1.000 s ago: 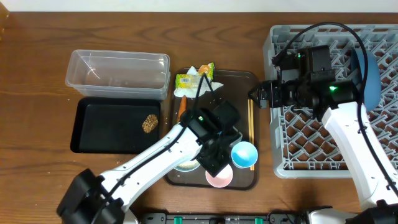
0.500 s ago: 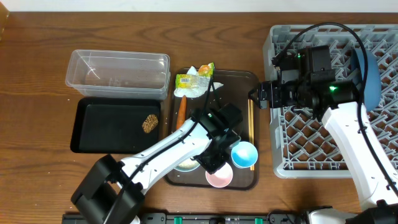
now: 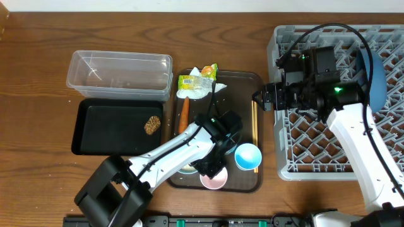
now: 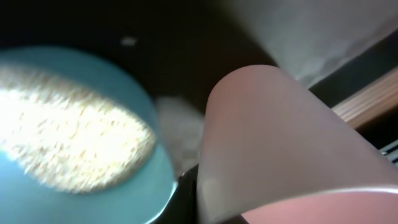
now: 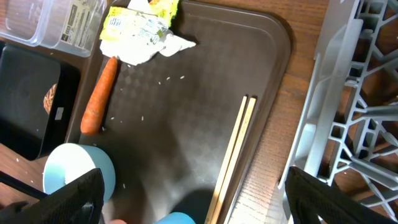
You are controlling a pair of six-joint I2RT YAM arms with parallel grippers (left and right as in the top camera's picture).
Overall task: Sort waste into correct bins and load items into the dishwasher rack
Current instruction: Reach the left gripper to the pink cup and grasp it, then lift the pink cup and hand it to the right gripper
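Note:
My left gripper should go on lifting the cup toward my open right gripper (image 3: 259,99) until my right gripper grips the cup's base, because my left gripper has hold of the pink cup's rim (image 3: 215,186) and leaves the cup's base free.
My left gripper (image 3: 212,169) is down on the dark brown serving tray, shut on the rim of the small pink cup (image 3: 214,180). Close up in the left wrist view, one dark finger (image 4: 188,194) presses the pink cup's (image 4: 273,137) wall, with a light blue vessel (image 4: 74,143) just beside it. The light blue cup (image 3: 248,156) stands to the right. The light blue bowl (image 5: 76,174) of rice is mostly hidden under my left arm. My right gripper (image 5: 198,200) hangs open over the tray's right edge, above the chopsticks (image 5: 234,155). The dark blue dish (image 3: 377,79) stands in the grey rack (image 3: 303,146).
A carrot (image 3: 184,115), a yellow-green wrapper (image 3: 189,81) and white tissue (image 3: 203,90) lie at the far end of the serving tray (image 3: 243,94), with rice grains (image 5: 168,79) scattered. A brown lump (image 3: 152,125) lies in the black tray (image 3: 101,129); the clear tub (image 3: 120,72) is behind.
My left gripper has lowered and shut on the pink cup, which has shifted slightly left. The right arm has not moved.

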